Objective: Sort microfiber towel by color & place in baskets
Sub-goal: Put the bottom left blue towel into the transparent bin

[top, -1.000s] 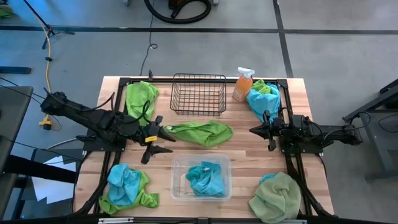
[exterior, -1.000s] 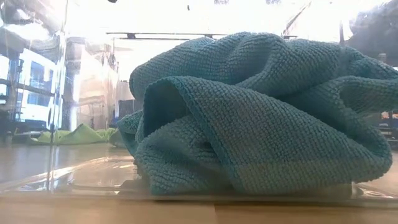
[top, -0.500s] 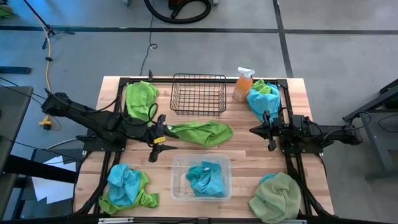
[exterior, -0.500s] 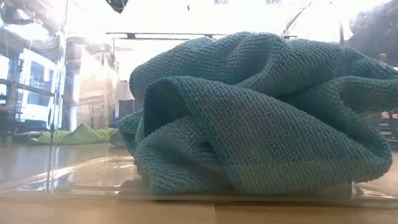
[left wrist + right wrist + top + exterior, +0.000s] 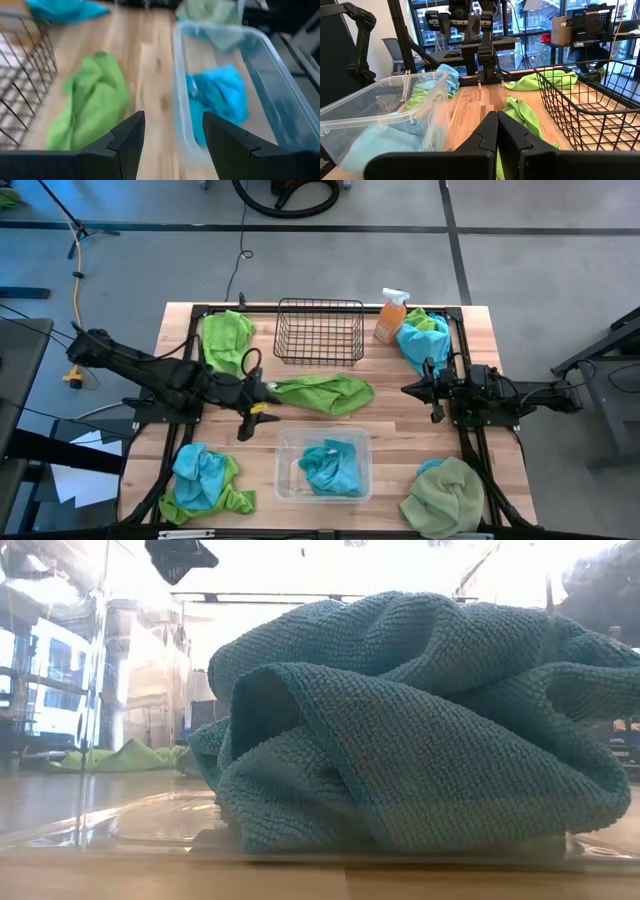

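I expect the turquoise towel (image 5: 200, 477) to come free alone when I lift it, because it lies over the lime towel (image 5: 236, 498) in the near pile.
A lime green towel (image 5: 325, 393) (image 5: 92, 102) lies flat mid-table, in front of the black wire basket (image 5: 320, 330). The clear tub (image 5: 285, 480) (image 5: 260, 60) stands near the front edge with a turquoise towel (image 5: 330, 465) (image 5: 420, 720) bunched on its floor. My left gripper (image 5: 262, 402) (image 5: 172, 130) hangs open above the table, just left of the lime towel's end and touching nothing. My right gripper (image 5: 408, 389) (image 5: 496, 131) waits shut at the right, level above the wood.
Another lime towel (image 5: 228, 335) lies far left, and a turquoise-and-lime pile (image 5: 205, 478) near left. Turquoise and green towels (image 5: 422, 338) sit beside the orange spray bottle (image 5: 392, 315) far right. A pale sage towel (image 5: 445, 495) lies near right. Bare wood shows between tub and basket.
My left gripper has come down toward the table beside the lime towel. It now shows at the top of the low view, where it did not a second ago. Its wrist has turned, so the open fingers sit differently. Nothing else has moved.
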### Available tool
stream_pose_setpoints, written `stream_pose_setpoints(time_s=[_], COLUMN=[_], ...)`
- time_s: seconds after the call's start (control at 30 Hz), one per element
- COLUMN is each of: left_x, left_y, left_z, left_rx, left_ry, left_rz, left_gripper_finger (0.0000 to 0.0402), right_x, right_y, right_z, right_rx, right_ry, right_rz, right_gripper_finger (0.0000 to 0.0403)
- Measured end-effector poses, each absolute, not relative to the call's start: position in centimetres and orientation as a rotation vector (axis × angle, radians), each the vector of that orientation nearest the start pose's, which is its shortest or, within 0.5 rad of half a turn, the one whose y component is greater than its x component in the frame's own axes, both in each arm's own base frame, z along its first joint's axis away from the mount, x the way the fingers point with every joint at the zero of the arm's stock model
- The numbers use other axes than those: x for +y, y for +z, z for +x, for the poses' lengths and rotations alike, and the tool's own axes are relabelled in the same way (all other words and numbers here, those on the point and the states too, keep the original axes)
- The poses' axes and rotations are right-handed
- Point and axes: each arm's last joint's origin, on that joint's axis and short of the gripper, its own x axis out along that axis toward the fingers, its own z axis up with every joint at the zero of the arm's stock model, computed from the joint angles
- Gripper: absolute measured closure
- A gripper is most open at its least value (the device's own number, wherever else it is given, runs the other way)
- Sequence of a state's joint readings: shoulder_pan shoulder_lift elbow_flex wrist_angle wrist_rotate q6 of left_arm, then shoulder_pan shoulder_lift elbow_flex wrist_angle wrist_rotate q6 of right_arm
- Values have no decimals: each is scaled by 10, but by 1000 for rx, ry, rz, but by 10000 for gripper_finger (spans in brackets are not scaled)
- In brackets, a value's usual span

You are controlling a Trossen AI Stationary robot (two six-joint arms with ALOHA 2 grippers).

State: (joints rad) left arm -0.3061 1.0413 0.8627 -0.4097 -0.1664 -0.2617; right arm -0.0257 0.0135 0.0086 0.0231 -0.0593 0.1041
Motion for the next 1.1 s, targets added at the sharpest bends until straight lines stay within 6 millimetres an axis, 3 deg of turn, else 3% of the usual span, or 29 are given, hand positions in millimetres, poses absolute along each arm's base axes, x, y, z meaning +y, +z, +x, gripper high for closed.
stream_pose_setpoints(time_s=[0.1, 0.27, 0.47, 0.6, 0.87, 1.1], left_x=[-61, -62, -77, -96, -125, -147], left_y=[287, 274, 264, 258, 234, 224], left_z=[201, 178, 153, 147, 134, 135], left_rx=[707, 1083, 1417, 1528, 1776, 1793], left_ry=[-114, -171, -203, -162, 171, 258], left_rz=[-166, -326, -445, -495, -468, -546], left_gripper_finger=[213, 213, 213, 213, 213, 213], right_x=[-1, -1, -1, -1, -1, -1], right_y=[168, 168, 168, 168, 168, 168], right_z=[98, 98, 98, 98, 98, 98], right_rx=[-17, -16, -16, -16, -16, -16], right_ry=[35, 35, 35, 35, 34, 35], right_rz=[103, 103, 103, 103, 104, 103], right_gripper_finger=[402, 402, 402, 402, 402, 402])
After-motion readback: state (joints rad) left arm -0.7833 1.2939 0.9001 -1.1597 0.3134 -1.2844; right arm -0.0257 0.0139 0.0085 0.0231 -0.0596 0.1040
